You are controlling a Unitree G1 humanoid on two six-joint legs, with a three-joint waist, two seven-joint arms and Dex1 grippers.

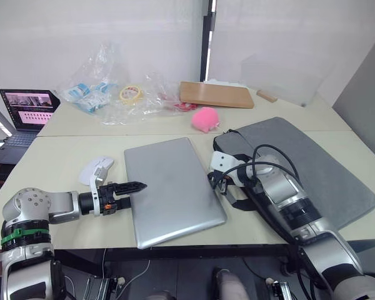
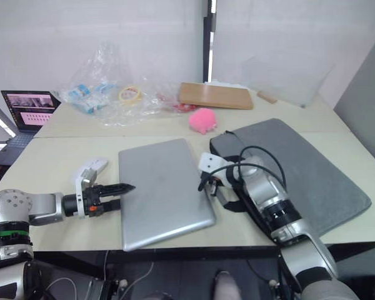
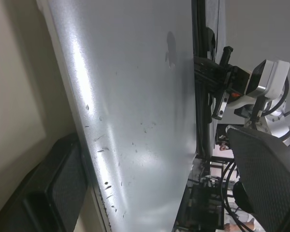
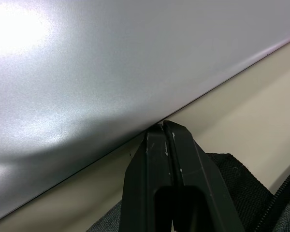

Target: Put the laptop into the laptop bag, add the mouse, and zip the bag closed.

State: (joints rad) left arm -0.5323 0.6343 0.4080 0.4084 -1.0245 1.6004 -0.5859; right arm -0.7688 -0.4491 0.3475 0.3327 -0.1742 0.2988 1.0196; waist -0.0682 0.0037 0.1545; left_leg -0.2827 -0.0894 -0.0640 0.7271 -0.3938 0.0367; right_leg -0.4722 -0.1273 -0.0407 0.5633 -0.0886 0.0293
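The silver laptop [image 1: 175, 190] will slide all the way inside when the robot pushes it in, because the grey laptop bag [image 1: 317, 167] spreads wider than the closed laptop.
The silver laptop [image 1: 172, 190] lies closed and flat on the table, its front corner near the table's front edge. To its right the grey laptop bag [image 1: 319, 162] lies flat. The white mouse [image 1: 96, 167] rests just left of the laptop. My left gripper [image 1: 135, 187] is open at the laptop's left edge; in the left wrist view its fingers [image 3: 53, 193] stand wide apart with the lid [image 3: 135, 96] between them. My right gripper [image 4: 163, 126] is shut, its tips touching the laptop's right edge [image 1: 211, 178], over the bag's handle.
A pink plush lump [image 1: 205, 119] sits behind the laptop near the bag. A wooden board [image 1: 215, 95] and crumpled plastic bags with a tape roll [image 1: 131, 94] lie at the back. A dark open laptop [image 1: 22, 115] stands at the far left.
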